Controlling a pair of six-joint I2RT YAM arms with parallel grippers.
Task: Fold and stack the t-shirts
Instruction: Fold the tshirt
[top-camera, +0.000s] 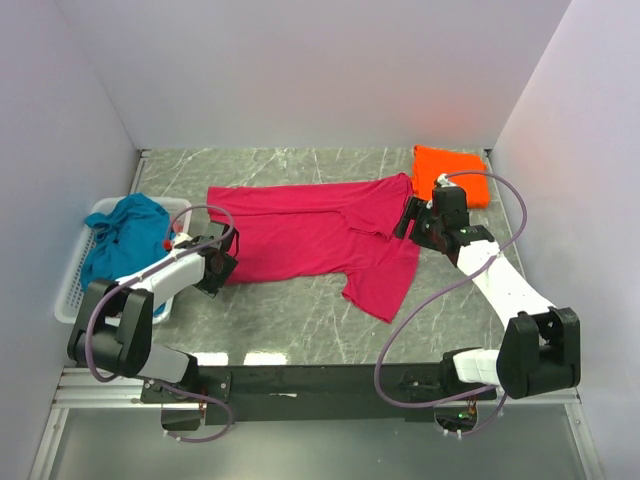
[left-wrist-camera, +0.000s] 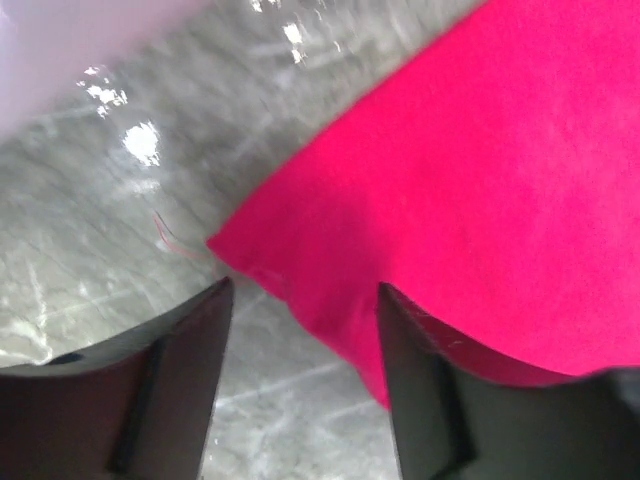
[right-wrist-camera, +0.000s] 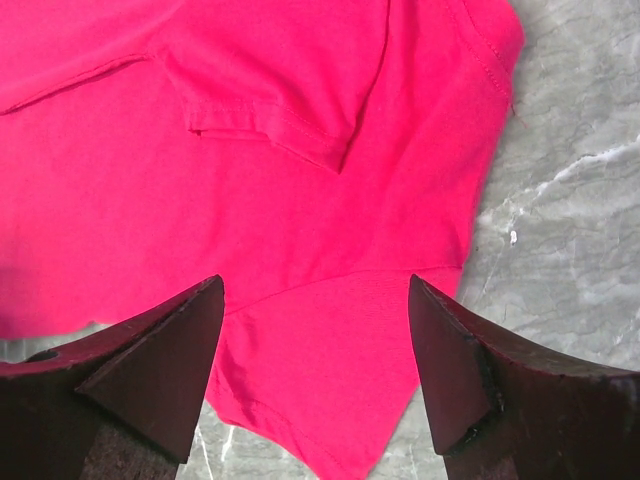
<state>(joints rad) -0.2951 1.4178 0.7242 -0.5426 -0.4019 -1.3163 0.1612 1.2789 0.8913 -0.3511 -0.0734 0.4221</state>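
The robot's left gripper is at one corner of the magenta-pink t-shirt, but the near sleeve (top-camera: 379, 284) sticks out far from it, so next the right gripper grabs the sleeve's tip (top-camera: 385, 315) before folding.
The magenta-pink t-shirt (top-camera: 320, 235) lies spread across the table middle, one sleeve pointing toward the near right. My left gripper (top-camera: 228, 262) is open at its left corner; in the left wrist view the jaws (left-wrist-camera: 305, 290) straddle the shirt's corner edge (left-wrist-camera: 480, 150) without closing on it. My right gripper (top-camera: 408, 218) is open over the shirt's right side; in the right wrist view the jaws (right-wrist-camera: 315, 285) hover above the sleeve area (right-wrist-camera: 250, 200). The orange t-shirt (top-camera: 450, 172) lies folded at the far right. The teal-blue t-shirt (top-camera: 125, 235) sits bunched in the basket.
A white lattice basket (top-camera: 75, 285) stands at the left edge of the grey marble table (top-camera: 290, 325). White walls close in the left, back and right sides. The arm bases sit at the near edge.
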